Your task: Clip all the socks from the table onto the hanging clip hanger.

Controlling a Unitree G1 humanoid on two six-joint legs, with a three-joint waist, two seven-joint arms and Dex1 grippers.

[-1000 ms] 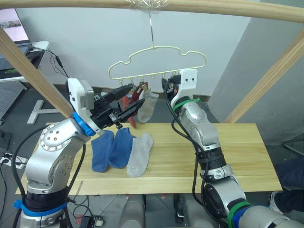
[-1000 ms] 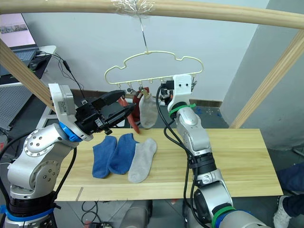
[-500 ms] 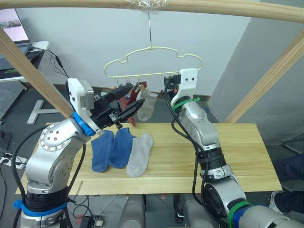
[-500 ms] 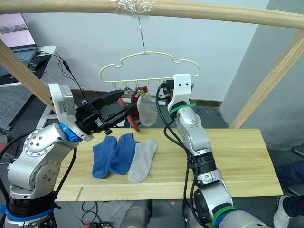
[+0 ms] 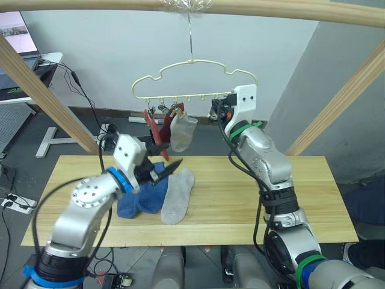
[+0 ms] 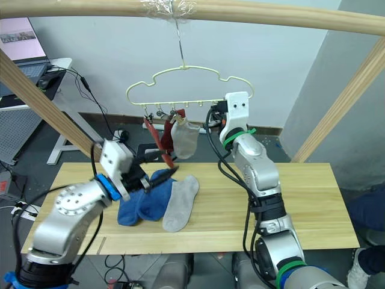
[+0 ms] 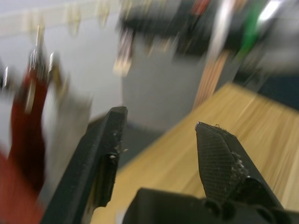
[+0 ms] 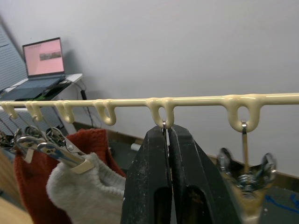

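Observation:
My gripper will lift the light grey sock (image 5: 177,200) by itself and the sock will droop, because it lies flat next to the blue socks (image 5: 162,191) with its outline whole.
The pale-yellow clip hanger (image 5: 194,79) hangs by its hook from the top pole. Rust red socks (image 5: 156,127) and one light grey sock (image 5: 183,131) hang from its left clips. On the table (image 5: 301,186) lie two blue socks (image 6: 142,205) side by side, with a light grey sock (image 5: 177,195) to their right. My left gripper (image 5: 169,167) hovers open just above the blue socks, holding nothing. My right gripper (image 8: 167,131) is up at the hanger's right end, shut on a small metal clip under the wire.
Thick wooden frame poles run across the top (image 5: 271,9) and slant down at the left (image 5: 42,90) and right (image 5: 337,102). A laptop (image 5: 15,30) sits on a desk at the far left. The table's right half (image 5: 313,205) is bare wood.
My left arm has dropped from hanger height down to just above the blue socks, still open. The hanger has swung slightly. My right gripper stays on its clip.

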